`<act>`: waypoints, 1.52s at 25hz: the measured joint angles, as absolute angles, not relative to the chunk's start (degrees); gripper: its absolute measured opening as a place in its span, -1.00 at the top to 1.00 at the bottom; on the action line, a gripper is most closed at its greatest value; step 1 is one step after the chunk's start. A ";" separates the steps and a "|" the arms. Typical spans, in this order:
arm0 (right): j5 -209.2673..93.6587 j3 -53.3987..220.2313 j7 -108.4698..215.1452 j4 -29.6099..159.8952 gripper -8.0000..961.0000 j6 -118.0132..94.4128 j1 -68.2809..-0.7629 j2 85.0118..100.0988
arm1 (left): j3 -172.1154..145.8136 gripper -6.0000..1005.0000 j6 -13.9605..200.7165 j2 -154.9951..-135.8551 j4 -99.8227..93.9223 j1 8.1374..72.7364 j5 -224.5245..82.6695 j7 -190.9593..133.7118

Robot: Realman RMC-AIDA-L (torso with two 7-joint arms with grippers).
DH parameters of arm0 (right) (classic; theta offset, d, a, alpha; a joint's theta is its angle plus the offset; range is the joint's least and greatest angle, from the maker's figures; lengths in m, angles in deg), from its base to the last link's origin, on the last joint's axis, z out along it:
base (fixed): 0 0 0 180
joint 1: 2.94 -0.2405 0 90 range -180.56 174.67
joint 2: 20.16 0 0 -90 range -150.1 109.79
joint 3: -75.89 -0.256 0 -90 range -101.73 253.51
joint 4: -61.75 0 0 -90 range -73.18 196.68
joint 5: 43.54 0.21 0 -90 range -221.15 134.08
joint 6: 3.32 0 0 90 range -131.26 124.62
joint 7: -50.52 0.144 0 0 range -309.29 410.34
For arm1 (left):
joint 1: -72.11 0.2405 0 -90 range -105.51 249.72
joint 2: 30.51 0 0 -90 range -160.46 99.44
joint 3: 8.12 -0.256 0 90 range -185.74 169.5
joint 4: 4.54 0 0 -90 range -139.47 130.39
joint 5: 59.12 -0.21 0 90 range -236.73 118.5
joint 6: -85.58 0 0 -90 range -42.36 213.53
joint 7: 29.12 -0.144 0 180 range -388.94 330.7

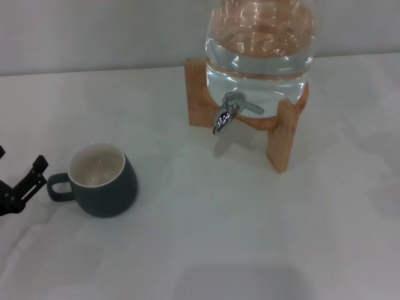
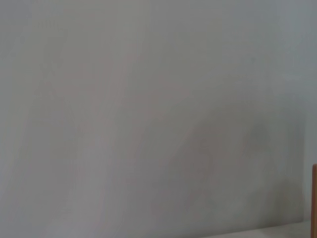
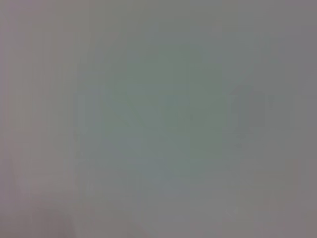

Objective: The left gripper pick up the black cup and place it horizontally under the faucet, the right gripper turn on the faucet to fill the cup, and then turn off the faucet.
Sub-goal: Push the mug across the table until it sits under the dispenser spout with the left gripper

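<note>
The fingers of the robot's left gripper point past the far side of the black cup's handle (image 1: 57,176), so the robot should move back and come at the handle from its near side (image 1: 60,199).
The dark blue-grey cup (image 1: 107,187) stands upright on the white table at the left in the head view. Its cream inside is empty and its loop handle (image 1: 57,187) points left. My left gripper (image 1: 20,164) comes in at the left edge, just left of the handle and not touching it. Its black fingers (image 1: 31,178) are apart with nothing between them. The chrome faucet (image 1: 225,115) juts from the clear water jar (image 1: 259,56) at the back right, well away from the cup, with its lever to the side. The right gripper is out of view.
The jar sits on a wooden stand (image 1: 284,140) whose legs flank the faucet. Bare white table (image 1: 206,225) lies between cup and stand. A sliver of wood (image 2: 314,198) shows at the edge of the left wrist view. The right wrist view is a blank grey surface.
</note>
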State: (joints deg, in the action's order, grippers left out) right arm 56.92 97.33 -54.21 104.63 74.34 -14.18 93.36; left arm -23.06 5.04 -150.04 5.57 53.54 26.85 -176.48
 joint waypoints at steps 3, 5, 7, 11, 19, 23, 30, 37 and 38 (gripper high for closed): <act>56.92 97.30 -54.22 104.63 -0.76 74.34 -14.19 93.30 | -23.06 -0.78 4.96 -150.04 5.39 53.43 26.85 -176.81; 56.92 97.27 -54.23 104.63 -0.76 74.34 -14.20 93.29 | -23.06 -0.78 4.52 -150.04 5.39 53.45 26.85 -176.68; 56.92 97.25 -54.24 104.63 -0.76 74.34 -14.24 93.24 | -23.06 -0.77 4.14 -150.04 5.39 53.81 26.85 -176.60; 56.92 97.24 -54.24 104.63 -0.76 74.32 -14.46 93.22 | -23.06 -0.77 2.13 -150.04 5.39 56.02 28.54 -176.56; 56.71 97.24 -54.32 104.64 -0.76 73.75 -15.12 93.21 | -23.06 -0.78 -0.77 -149.89 5.41 59.81 32.51 -176.75; 56.48 97.25 -54.66 104.64 -0.76 73.75 -15.48 93.30 | -23.17 -0.78 -0.78 -150.00 4.92 60.81 32.89 -177.02; 56.54 97.25 -54.76 104.61 -0.76 73.76 -15.51 93.39 | -23.50 -0.77 -0.21 -149.94 1.98 60.76 31.97 -178.65; 56.55 97.25 -54.77 104.56 -0.76 73.76 -15.51 93.39 | -23.59 -0.78 0.05 -149.96 -0.10 60.31 30.64 -179.40; 56.55 97.25 -54.77 104.55 -0.76 73.76 -15.51 93.39 | -23.58 -0.77 0.09 -149.96 -0.22 60.30 30.55 -179.46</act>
